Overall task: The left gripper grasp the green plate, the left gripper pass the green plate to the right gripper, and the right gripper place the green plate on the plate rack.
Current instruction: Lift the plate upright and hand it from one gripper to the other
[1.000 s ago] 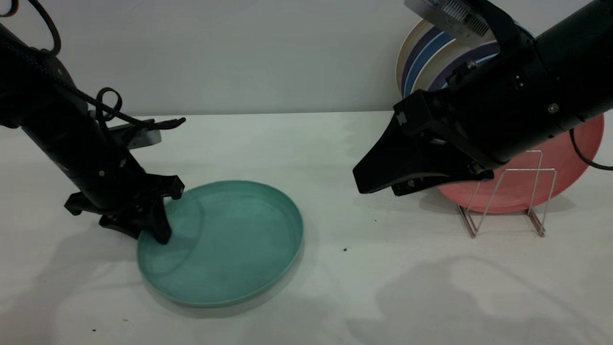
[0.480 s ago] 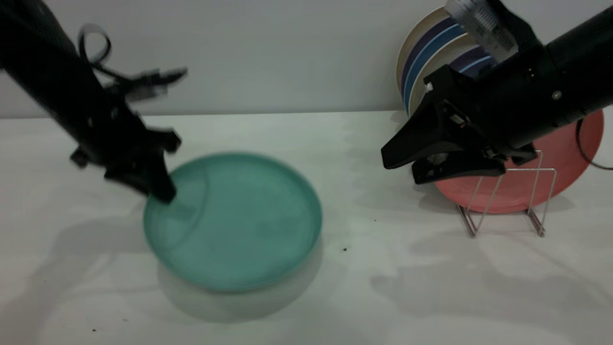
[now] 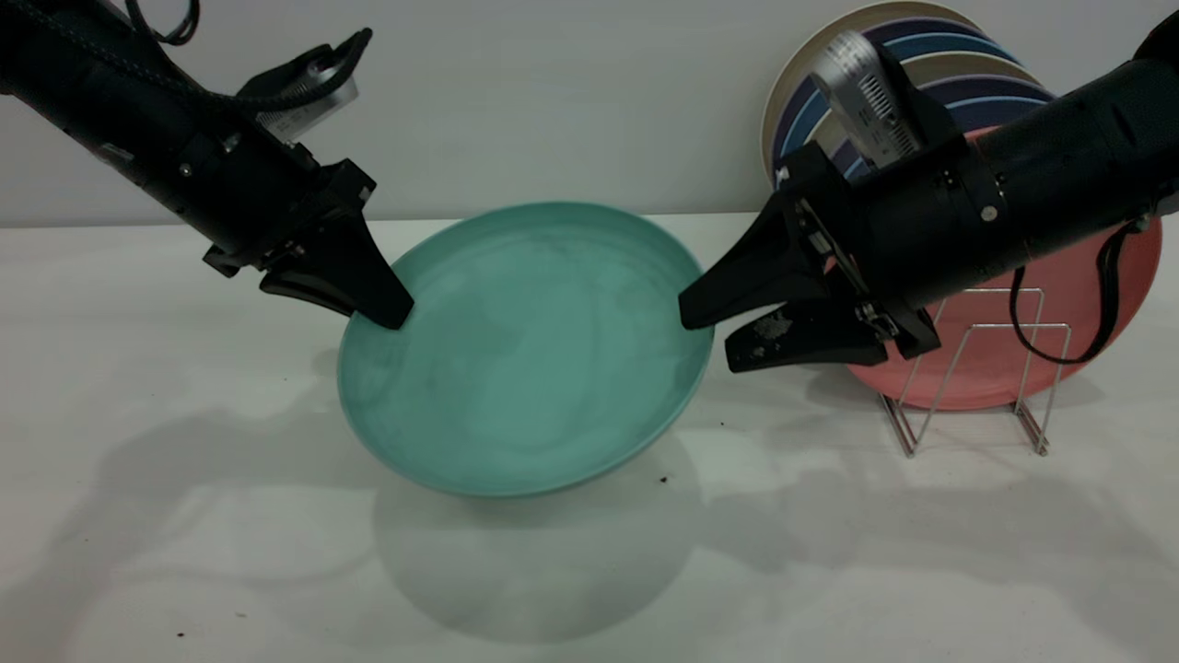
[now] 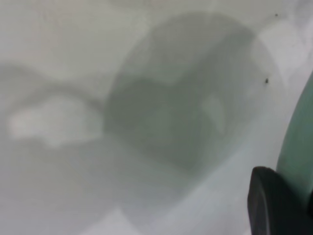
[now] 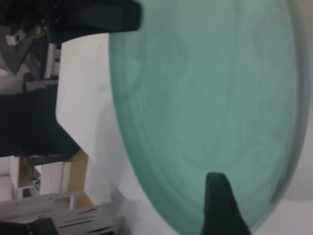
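Note:
I can see that the green plate's rim (image 3: 710,347) only reaches the ends of my right gripper's open fingers. Next, my left gripper lifts the plate deeper between those fingers (image 3: 756,316) before my right gripper closes.
The green plate (image 3: 525,350) hangs tilted in the air above the table. My left gripper (image 3: 391,318) is shut on its left rim. In the left wrist view one black finger (image 4: 274,205) lies against the plate's edge (image 4: 299,147). My right gripper (image 3: 707,341) is open, with its upper and lower fingers astride the plate's right rim. In the right wrist view the plate (image 5: 205,98) fills the middle and right of the picture, one finger (image 5: 220,205) lies over its face, and the left arm shows at the left. The wire plate rack (image 3: 976,368) stands at the right.
A salmon-pink plate (image 3: 1096,304) leans in the rack behind the right arm. Striped blue and cream plates (image 3: 921,55) stand against the back wall. The white table (image 3: 184,516) carries the plate's shadow and a few dark specks.
My left gripper has lifted the green plate off the table, up and to the right, tilting it. My right gripper has moved left, and its open jaws now straddle the plate's right rim.

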